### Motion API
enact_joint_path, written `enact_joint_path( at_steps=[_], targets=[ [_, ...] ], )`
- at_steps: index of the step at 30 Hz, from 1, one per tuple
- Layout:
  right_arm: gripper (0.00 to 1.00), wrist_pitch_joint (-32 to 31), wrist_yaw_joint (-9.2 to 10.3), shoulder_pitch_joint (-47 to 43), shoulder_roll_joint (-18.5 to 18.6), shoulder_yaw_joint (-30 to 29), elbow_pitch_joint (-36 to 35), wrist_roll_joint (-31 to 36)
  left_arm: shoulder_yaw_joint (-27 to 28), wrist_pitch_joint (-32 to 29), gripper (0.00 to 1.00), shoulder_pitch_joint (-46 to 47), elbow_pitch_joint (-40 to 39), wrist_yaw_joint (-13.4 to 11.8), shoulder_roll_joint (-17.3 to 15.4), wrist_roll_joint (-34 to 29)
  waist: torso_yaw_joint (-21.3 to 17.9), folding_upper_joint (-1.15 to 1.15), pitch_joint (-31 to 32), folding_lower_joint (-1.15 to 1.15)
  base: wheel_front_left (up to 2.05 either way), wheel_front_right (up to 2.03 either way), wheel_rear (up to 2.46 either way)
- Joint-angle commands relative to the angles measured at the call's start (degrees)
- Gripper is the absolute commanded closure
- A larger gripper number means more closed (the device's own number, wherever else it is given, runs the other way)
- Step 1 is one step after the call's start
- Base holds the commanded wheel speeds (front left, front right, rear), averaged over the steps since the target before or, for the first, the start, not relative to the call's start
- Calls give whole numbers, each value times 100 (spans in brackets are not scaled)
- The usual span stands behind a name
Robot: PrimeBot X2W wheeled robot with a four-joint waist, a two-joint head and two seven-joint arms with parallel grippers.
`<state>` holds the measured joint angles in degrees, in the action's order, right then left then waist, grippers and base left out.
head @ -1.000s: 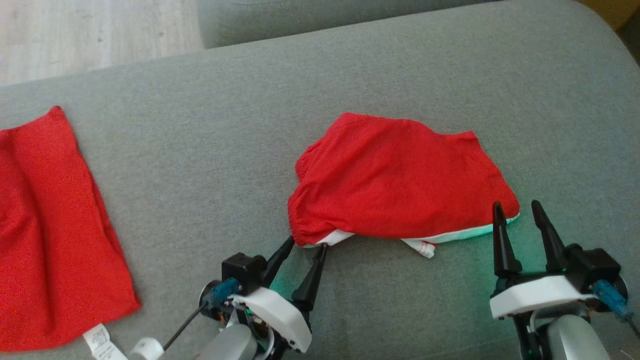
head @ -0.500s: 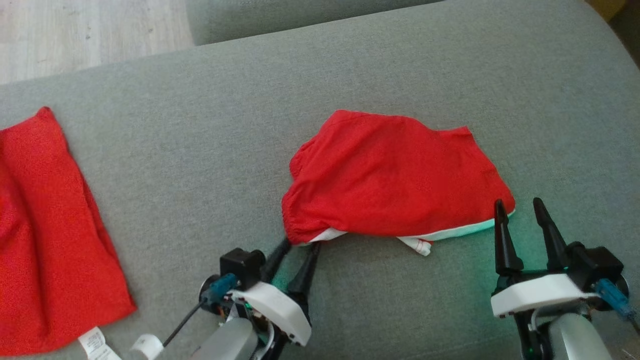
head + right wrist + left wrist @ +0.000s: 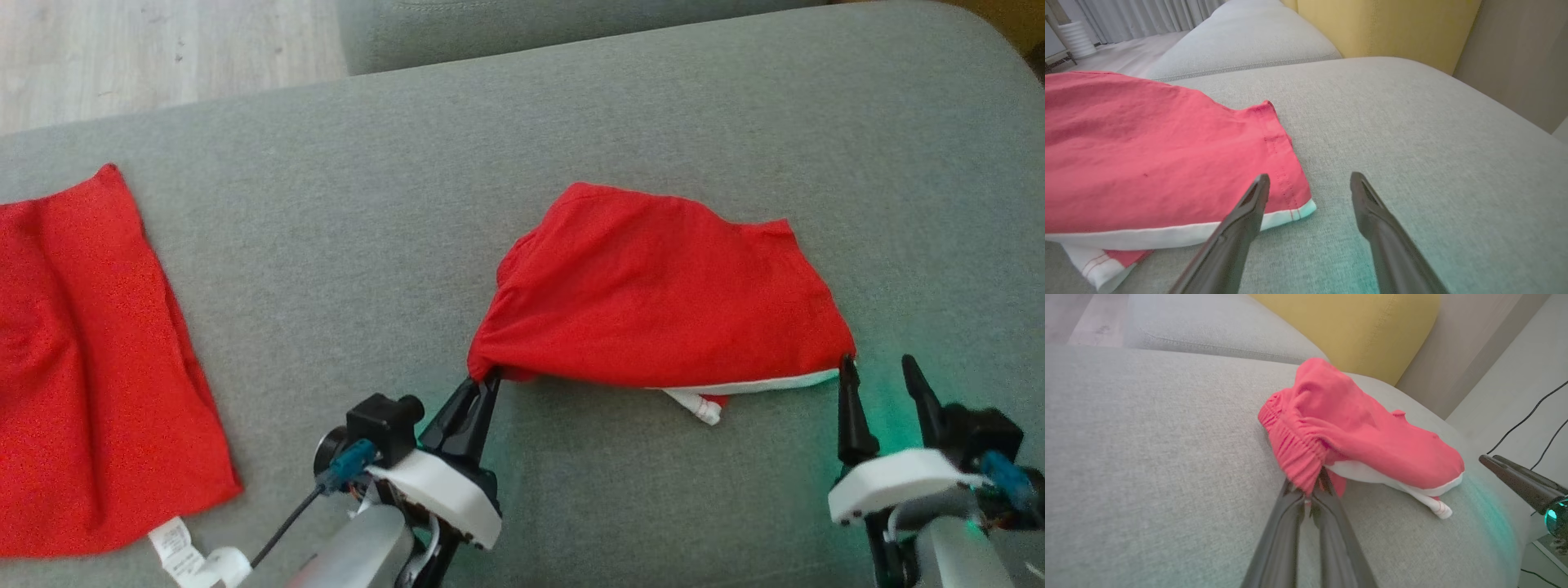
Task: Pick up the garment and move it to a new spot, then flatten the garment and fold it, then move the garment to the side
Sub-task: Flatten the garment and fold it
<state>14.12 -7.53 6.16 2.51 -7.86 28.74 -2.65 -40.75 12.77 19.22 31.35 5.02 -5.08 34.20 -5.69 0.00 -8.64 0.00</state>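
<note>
A white-and-red end sticks out under the white hem, so I expect more of the garment to hang below that hem when I lift the garment's corner.
The garment is a pair of red shorts with a white hem, lying crumpled on the grey sofa cushion. My left gripper is shut on the garment's elastic waistband corner at its near left end, where the fabric bunches into the fingertips. My right gripper stands open at the garment's near right corner, its left finger just over the white hem and its right finger over bare cushion.
A second red cloth with a white label lies flat at the cushion's left end. A yellow cushion stands behind the sofa seat. Wooden floor shows beyond the far edge. Cables hang by the wall on the right.
My left gripper has closed on the waistband corner, which now bunches up at its tips. The right gripper stays open and now stands right at the garment's near right corner. The camera has shifted slightly.
</note>
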Motion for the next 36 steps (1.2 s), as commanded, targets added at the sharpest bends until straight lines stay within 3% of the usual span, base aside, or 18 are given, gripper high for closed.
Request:
enact_joint_path(
  at_steps=[1,12,22,23,24,30,36],
  targets=[
    [0,-11,4,318,37,58,17,60,193,92,100,218,-263,-49,-104,-41,56,0,-6,0,0,0,0],
    [0,-257,4,702,37,-26,1066,157,140,-28,100,126,-711,-184,-185,-35,201,0,-1,0,0,0,0],
    [0,-268,4,798,37,307,1474,18,127,-68,100,64,-854,-254,-242,14,137,0,14,0,0,0,0],
    [55,-273,4,812,37,368,1501,-15,125,-73,100,63,-856,-259,-246,18,133,0,17,0,0,0,0],
    [100,-276,4,823,37,411,1523,-45,122,-78,100,63,-856,-264,-249,22,131,0,22,0,0,0,0],
    [100,-174,4,869,37,647,1435,-296,134,-86,100,55,-825,-345,-334,4,136,0,128,0,0,0,0],
    [100,-27,4,1016,37,1010,571,-798,189,-220,100,210,-921,-338,-638,-46,80,0,334,0,0,0,0]
  ],
)
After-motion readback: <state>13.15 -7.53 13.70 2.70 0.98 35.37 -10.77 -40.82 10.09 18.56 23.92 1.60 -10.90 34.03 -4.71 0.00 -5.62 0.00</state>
